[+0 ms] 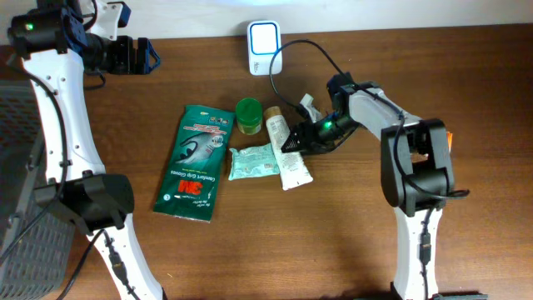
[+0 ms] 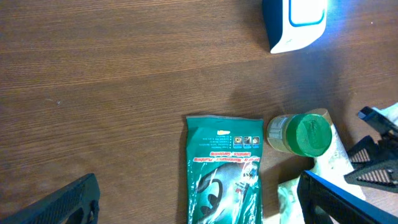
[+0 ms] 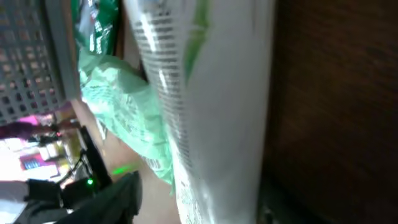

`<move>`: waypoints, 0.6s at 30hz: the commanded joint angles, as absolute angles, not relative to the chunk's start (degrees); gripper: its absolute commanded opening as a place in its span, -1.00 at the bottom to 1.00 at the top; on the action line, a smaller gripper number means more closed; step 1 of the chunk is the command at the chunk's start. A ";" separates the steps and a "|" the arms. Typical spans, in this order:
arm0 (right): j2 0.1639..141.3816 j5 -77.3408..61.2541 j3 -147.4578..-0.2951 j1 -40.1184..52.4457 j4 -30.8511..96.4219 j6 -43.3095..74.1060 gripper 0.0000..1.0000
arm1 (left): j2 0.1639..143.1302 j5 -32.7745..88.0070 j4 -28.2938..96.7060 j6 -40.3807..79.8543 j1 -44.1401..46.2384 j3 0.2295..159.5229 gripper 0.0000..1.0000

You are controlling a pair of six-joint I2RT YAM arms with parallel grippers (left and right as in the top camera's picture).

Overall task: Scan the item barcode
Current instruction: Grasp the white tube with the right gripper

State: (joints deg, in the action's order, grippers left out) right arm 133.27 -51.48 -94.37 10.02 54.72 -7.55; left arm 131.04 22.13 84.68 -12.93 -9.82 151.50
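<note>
My right gripper needs to pull the tube (image 1: 291,165) clear and grip it alone, since the pale green pouch's end (image 1: 274,163) rests against the white tube between its fingers.
A white tube (image 1: 291,160) lies on the table between a pale green pouch (image 1: 252,161) and my right gripper (image 1: 301,137). In the right wrist view the tube (image 3: 211,93) fills the space between the jaws of the right gripper (image 3: 196,205). A strip of table shows between the tube and the left finger (image 3: 118,199), so the gripper is open around it. The white scanner (image 1: 263,37) stands at the back of the table, glowing blue. My left gripper (image 1: 137,54) hangs open at the far left, high above the table, holding nothing.
A green glove packet (image 1: 197,162) lies left of the pouch. A green-lidded jar (image 1: 248,115) stands behind the pouch. The right arm's black cable (image 1: 312,50) loops toward the scanner. A grey mesh basket (image 1: 21,167) sits at the left edge.
</note>
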 commanded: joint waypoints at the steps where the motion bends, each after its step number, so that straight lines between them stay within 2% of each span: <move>1: 137.86 -46.33 -93.17 11.27 53.91 -6.66 -0.38 | 130.37 22.72 84.73 -13.80 -9.91 151.87 0.98; 3: 137.86 -46.54 -93.17 11.25 53.93 -6.57 -0.74 | 130.37 22.72 84.73 -13.78 -9.91 151.87 0.98; 7: 137.84 -47.05 -93.23 11.18 53.95 -6.57 -0.92 | 130.37 22.72 84.73 -13.78 -9.91 151.87 0.98; 10: 135.00 -47.83 -93.58 10.09 54.37 -6.66 -0.92 | 130.37 22.72 84.73 -13.78 -9.91 151.87 0.98; 15: 116.64 -47.77 -94.72 8.88 58.94 -13.13 -0.92 | 130.37 22.72 84.73 -13.78 -9.91 151.87 0.98; 18: 109.73 -41.80 -94.74 8.88 60.40 -13.08 -0.92 | 130.37 22.72 84.73 -13.80 -9.91 151.87 0.98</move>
